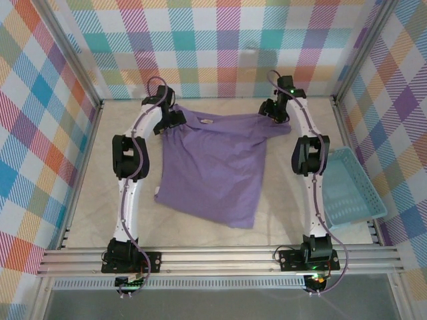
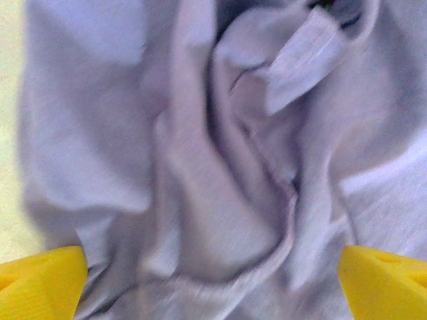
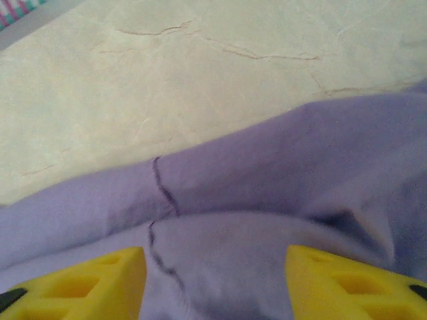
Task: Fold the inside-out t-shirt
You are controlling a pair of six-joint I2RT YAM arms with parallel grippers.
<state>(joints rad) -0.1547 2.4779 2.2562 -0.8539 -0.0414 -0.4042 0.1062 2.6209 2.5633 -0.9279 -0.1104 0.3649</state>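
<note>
My left gripper needs to pinch the t-shirt's edge (image 1: 161, 189) by the white side tag and pull the hem straighter, because the t-shirt's near hem (image 1: 203, 214) slants away toward that tag.
The lavender inside-out t-shirt (image 1: 213, 167) lies folded over on the table, narrowing toward the near edge, with its white neck label (image 1: 207, 121) showing at the far edge. My left gripper (image 1: 175, 120) hovers at the shirt's far left corner. In the left wrist view it (image 2: 212, 287) stands wide open over rumpled fabric (image 2: 200, 187). My right gripper (image 1: 270, 110) is at the far right corner. In the right wrist view it (image 3: 213, 280) is open, with a seamed fold of the shirt (image 3: 267, 200) lying between its yellow fingers (image 3: 87, 287).
A light blue plastic basket (image 1: 350, 187) stands at the right edge of the table beside the right arm. Metal rails (image 1: 220, 257) run along the near edge. Checked walls close in the back and both sides.
</note>
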